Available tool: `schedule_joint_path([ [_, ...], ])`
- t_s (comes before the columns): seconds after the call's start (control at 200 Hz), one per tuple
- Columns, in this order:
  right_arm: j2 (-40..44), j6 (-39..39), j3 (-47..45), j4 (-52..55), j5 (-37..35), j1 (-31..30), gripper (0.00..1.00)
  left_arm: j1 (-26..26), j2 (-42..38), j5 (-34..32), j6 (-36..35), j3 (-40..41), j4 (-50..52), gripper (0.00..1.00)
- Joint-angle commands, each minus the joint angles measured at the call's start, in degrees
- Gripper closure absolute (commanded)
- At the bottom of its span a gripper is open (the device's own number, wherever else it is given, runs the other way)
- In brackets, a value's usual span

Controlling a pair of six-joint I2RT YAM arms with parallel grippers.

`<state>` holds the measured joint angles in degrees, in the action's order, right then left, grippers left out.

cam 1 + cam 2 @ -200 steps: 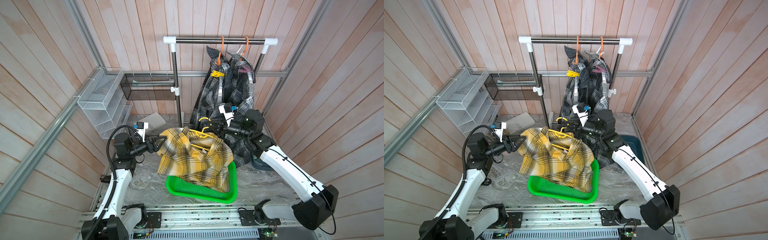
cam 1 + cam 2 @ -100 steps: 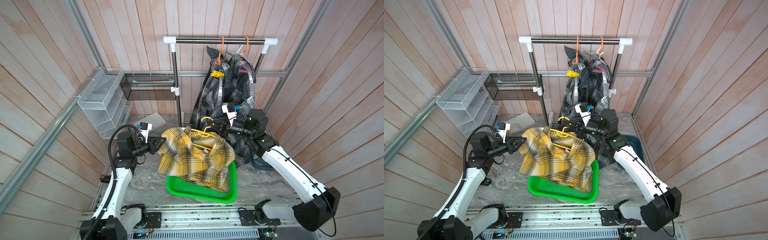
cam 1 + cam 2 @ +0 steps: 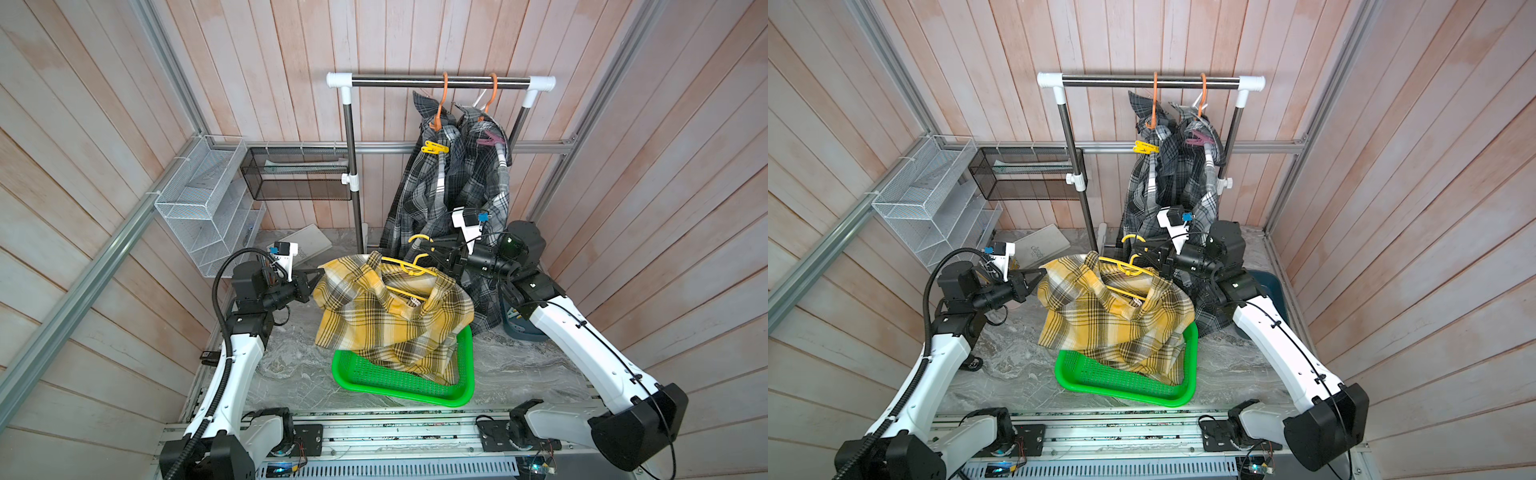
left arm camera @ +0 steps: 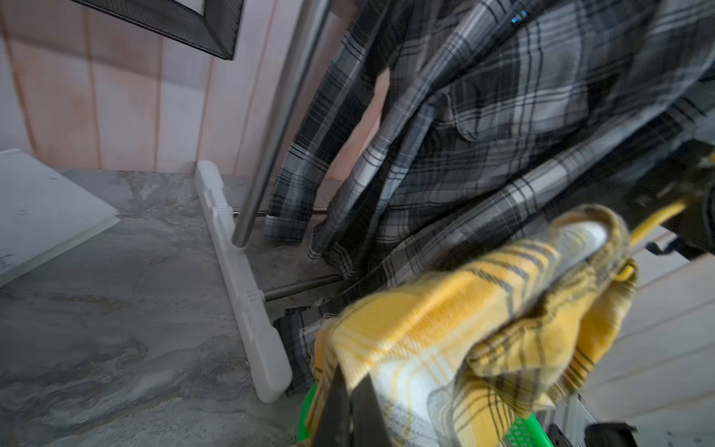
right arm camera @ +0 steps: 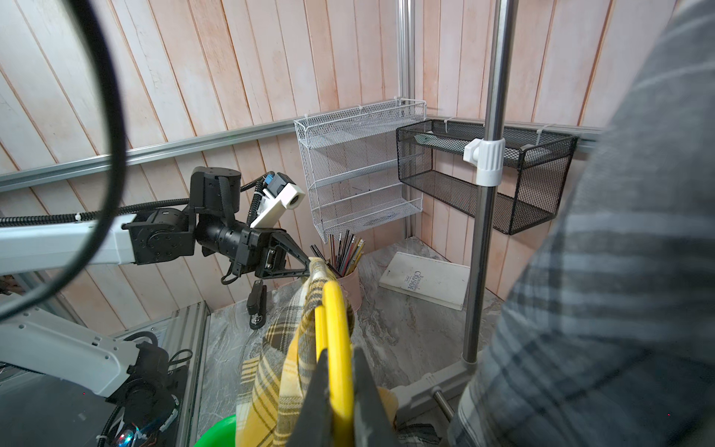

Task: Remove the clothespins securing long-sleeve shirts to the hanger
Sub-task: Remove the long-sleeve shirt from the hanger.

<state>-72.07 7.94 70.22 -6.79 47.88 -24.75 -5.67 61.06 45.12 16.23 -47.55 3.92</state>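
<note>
The yellow hanger's end is under the yellow shirt's shoulder [image 3: 371, 262]. My left gripper should hold the shirt back while my right gripper pulls the hanger [image 3: 411, 268] out.
A yellow plaid shirt [image 3: 386, 316] [image 3: 1113, 316] droops from a yellow hanger [image 3: 409, 268] [image 5: 336, 317] over a green basket [image 3: 399, 382]. My left gripper [image 3: 322, 272] [image 4: 350, 381] is shut on the shirt's left edge. My right gripper [image 3: 424, 255] [image 5: 338, 356] is shut on the hanger near its hook. Two grey checked shirts [image 3: 449, 187] [image 3: 1171, 187] hang on orange hangers from the rack rod [image 3: 440, 81]. A yellow clothespin [image 3: 434, 146] [image 3: 1146, 146] is clipped to one of them and a mauve-pink clothespin [image 3: 490, 139] [image 3: 1198, 139] to the other. No clothespin shows on the yellow shirt.
A white wire shelf [image 3: 203, 195] and a black mesh basket [image 3: 299, 174] hang on the back-left walls. A book [image 3: 309, 245] and a pencil cup [image 5: 348, 278] sit at the back left, and a stapler [image 5: 257, 305] sits at the left edge, nearer the front. A blue-grey bin [image 3: 519, 328] stands behind my right arm.
My left gripper has closed on the yellow shirt's left edge. The right gripper keeps its hold on the hanger and has shifted only slightly.
</note>
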Motion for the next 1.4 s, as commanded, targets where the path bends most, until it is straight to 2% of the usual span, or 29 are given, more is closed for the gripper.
schedule_joint_path([
  [0.0, 2.8, 1.0, -0.3, -3.4, 1.6, 1.1, 1.0, -3.1, -1.8, -7.8, 7.0, 2.1, -5.2, 1.0],
  [0.105, 4.3, 1.7, -1.4, -3.9, 2.5, 2.6, 1.0, -6.5, -1.6, -4.7, 10.5, 3.8, -8.0, 1.0],
  [0.31, 8.3, 5.1, -5.0, -7.7, 5.4, 7.7, 1.0, -7.0, -2.1, -4.1, 10.6, 4.7, -6.3, 1.0],
  [0.445, 10.5, 8.0, -6.7, -10.8, 7.1, 10.7, 1.0, -7.0, -3.6, 0.0, 10.5, 5.4, -6.6, 1.0],
  [0.705, 12.9, 8.9, -7.0, -11.7, 7.9, 13.8, 1.0, -6.8, -8.0, 2.2, 8.9, 6.4, -2.3, 1.0],
  [1.01, 15.3, 8.5, -7.7, -10.4, 7.2, 16.7, 1.0, -7.6, -10.0, 1.0, 9.0, 8.4, -1.6, 1.0],
  [1.246, 16.3, 11.4, -9.0, -12.4, 6.5, 17.4, 1.0, -7.6, -12.5, 5.5, 8.9, 8.6, -1.9, 1.0],
  [1.326, 16.2, 13.7, -9.8, -15.3, 6.8, 16.8, 1.0, -5.4, -14.0, 8.4, 9.6, 7.8, -1.4, 1.0],
  [1.396, 16.2, 13.5, -10.2, -15.5, 4.8, 15.0, 1.0, 2.3, -15.2, 4.3, 7.5, 6.0, 2.5, 1.0],
])
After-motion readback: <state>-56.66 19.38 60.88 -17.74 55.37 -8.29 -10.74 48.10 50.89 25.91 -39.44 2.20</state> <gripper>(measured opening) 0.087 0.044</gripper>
